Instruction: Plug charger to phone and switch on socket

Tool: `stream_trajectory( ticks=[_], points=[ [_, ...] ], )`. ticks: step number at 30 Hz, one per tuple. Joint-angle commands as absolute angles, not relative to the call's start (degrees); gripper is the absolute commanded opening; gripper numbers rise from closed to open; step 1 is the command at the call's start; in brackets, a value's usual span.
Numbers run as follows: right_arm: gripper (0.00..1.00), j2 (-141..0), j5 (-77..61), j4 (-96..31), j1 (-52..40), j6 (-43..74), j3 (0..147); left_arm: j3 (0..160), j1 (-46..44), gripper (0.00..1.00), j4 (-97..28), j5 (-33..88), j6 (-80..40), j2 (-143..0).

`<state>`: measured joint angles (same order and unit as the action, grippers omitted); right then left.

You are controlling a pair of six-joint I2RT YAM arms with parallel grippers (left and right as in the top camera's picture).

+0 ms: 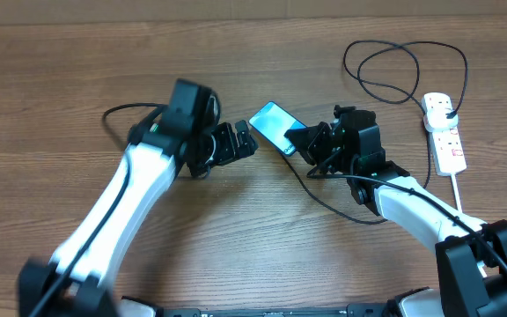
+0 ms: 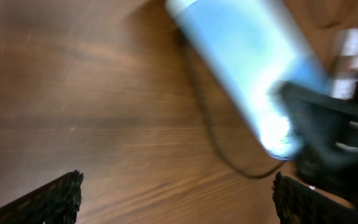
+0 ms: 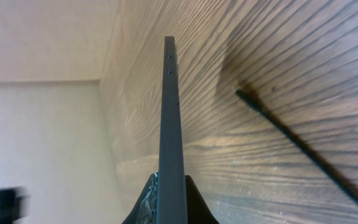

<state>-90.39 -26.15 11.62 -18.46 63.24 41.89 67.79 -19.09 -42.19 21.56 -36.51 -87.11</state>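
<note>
Next, I back my left gripper off, level it out and take the phone by its loose end (image 1: 264, 115), because my left gripper's fingers slant down beside the tilted phone (image 1: 278, 128).
The phone (image 1: 274, 125), its screen lit light blue, is held tilted above the table by one end in my right gripper (image 1: 308, 141), which is shut on it. In the right wrist view the phone (image 3: 169, 118) stands edge-on between the jaws (image 3: 169, 202). My left gripper (image 1: 238, 141) is open and empty, just left of the phone's free end. In the left wrist view the phone (image 2: 241, 68) is blurred ahead of the open fingers (image 2: 176, 199). The black charger cable (image 1: 385, 66) loops at the back right, with its plug (image 1: 443, 106) in the white socket strip (image 1: 448, 141). A cable end (image 3: 241, 94) lies on the table beside the phone.
The cable also runs along the table under my right arm (image 1: 328, 195) and shows in the left wrist view (image 2: 211, 130). The strip's thick white cord (image 1: 458, 195) trails toward the front right. The wooden table (image 1: 236, 229) ends at a tan wall along the back.
</note>
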Motion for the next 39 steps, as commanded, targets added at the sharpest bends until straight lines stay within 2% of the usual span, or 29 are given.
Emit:
stream_trajectory(
  ticks=[1, 6, 12, 18, 21, 29, 33, 39],
  points=[
    [0.04, -88.62, -30.44, 13.39, -18.31, 63.26, 42.83, 62.3, -18.94, 1.0, -36.75, 24.58, -32.58, -78.87],
    [0.04, -88.62, -32.53, 17.02, -18.31, 63.46, 42.83, 56.66, -18.87, 0.99, -27.97, 23.88, -32.34, -73.78],
    [0.04, -88.62, -33.15, 18.87, -18.31, 64.51, 42.83, 56.45, -18.87, 0.99, -27.79, 19.2, -32.51, -74.76],
    [0.04, -88.62, -33.21, 18.94, -18.48, 64.86, 42.83, 56.45, -18.87, 0.99, -25.3, 19.18, -37.41, -74.81],
    [0.04, -88.62, -32.97, 19.18, -19.2, 69.21, 42.83, 56.4, -18.87, 0.99, -21.41, 19.27, -42.19, -74.89],
    [0.04, -88.71, -30.41, 28.23, -19.86, 78.02, 42.83, 51.35, -17.93, 1.0, -6.85, 23.7, -46.81, -74.89],
    [0.04, -88.73, -28.27, 30.41, -19.86, 79.31, 42.83, 43.77, -15.35, 1.0, 8.08, 31.48, -52.4, -74.89],
    [0.04, -88.73, -27.88, 35.46, -19.92, 79.05, 42.83, 33.69, -12.36, 1.0, 26.79, 32.49, -64.31, -74.89]
  ],
)
